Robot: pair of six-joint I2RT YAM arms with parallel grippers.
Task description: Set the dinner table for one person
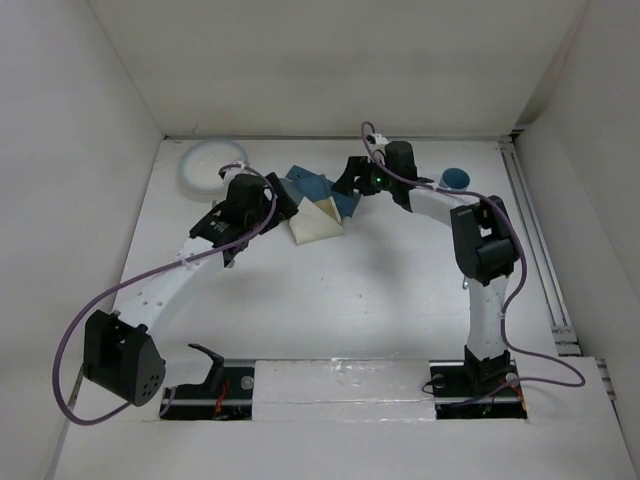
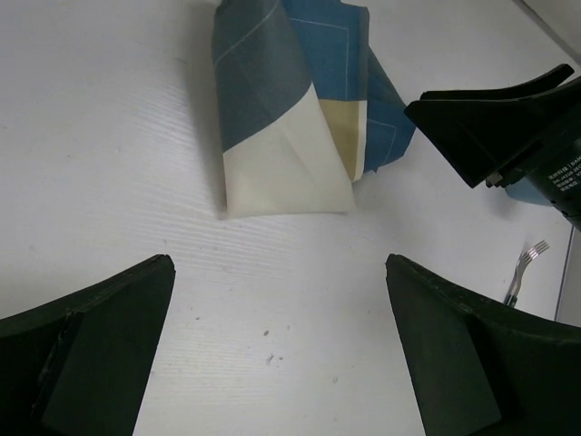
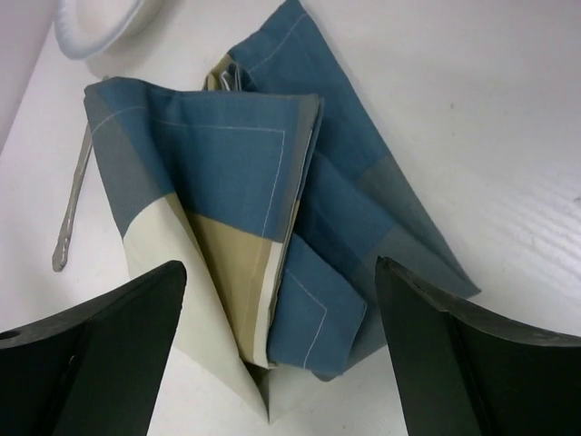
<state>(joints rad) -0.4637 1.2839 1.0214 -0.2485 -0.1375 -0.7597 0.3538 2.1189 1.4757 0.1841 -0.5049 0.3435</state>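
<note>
The placemat's top layer (image 3: pixel 222 145) is folded over the cloth below, past the fingers of my left gripper, so my right gripper should pinch its blue corner (image 3: pixel 311 105) and pull the layer open.
The dinner table (image 1: pixel 330 300) is a wide white top. A blue-and-tan cloth placemat (image 1: pixel 315 205) lies crumpled and folded on it at the back centre. My left gripper (image 1: pixel 283 208) is just left of the cloth. In the left wrist view it (image 2: pixel 279 318) is open over bare table, with the placemat (image 2: pixel 290 118) ahead of the fingertips. My right gripper (image 1: pixel 345 190) is at the cloth's right side. In the right wrist view it (image 3: pixel 281 336) is open, its jaws on either side of the placemat's (image 3: pixel 272 200) folded near edge.
A white plate (image 1: pixel 212 165) sits at the back left, and a blue cup (image 1: pixel 454 179) at the back right. A silver utensil handle (image 3: pixel 71 209) pokes out from under the cloth near the plate (image 3: pixel 100 23). A fork (image 2: pixel 526 263) lies beyond the right gripper.
</note>
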